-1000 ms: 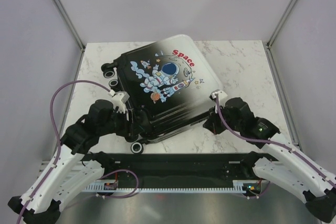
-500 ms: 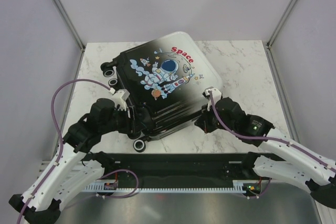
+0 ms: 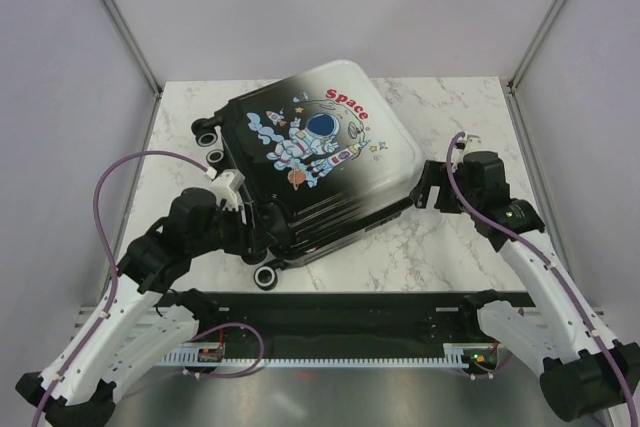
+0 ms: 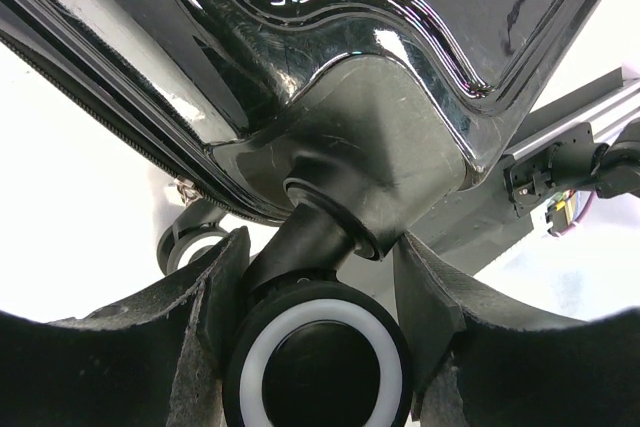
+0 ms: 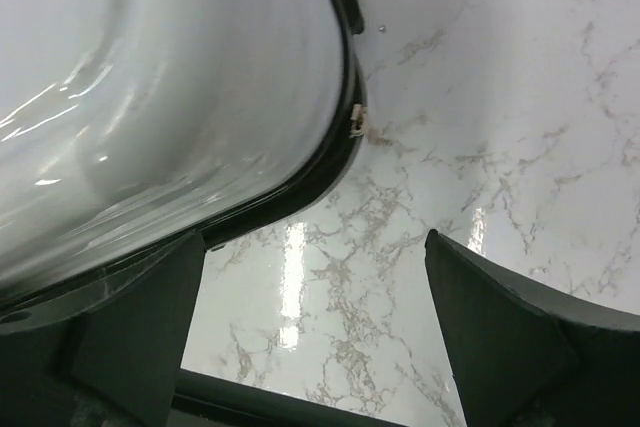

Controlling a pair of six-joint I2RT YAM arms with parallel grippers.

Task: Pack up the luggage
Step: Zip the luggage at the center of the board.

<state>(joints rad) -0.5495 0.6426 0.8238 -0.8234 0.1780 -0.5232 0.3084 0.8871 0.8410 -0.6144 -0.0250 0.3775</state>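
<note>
Next, my right gripper moves to the right, turns toward the white end and pinches the zipper pull [image 5: 357, 119], because its fingers stretch across marble beside the luggage's white corner [image 3: 416, 182].
The luggage [image 3: 310, 162] lies shut and flat on the marble table [image 3: 450, 117], astronaut print up, black at the left and fading to white at the right. My left gripper [image 3: 262, 232] is at its near left corner. In the left wrist view the fingers [image 4: 210, 297] hold a black caster wheel [image 4: 322, 362] with a white ring, under the glossy black shell [image 4: 380, 47]. My right gripper [image 3: 425, 195] stands open beside the white right corner [image 5: 150, 97]. Only marble shows between its jaws [image 5: 315, 247].
Another caster wheel [image 3: 263, 278] sticks out at the near edge, and two more [image 3: 207, 134] at the far left. A black rail [image 3: 330, 312] runs along the table's front. Grey walls and metal posts [image 3: 120, 17] close in the sides and back.
My right gripper has opened, let go of the suitcase's near right edge and swung out to the right corner. The suitcase shifted slightly. The left arm has stayed put.
</note>
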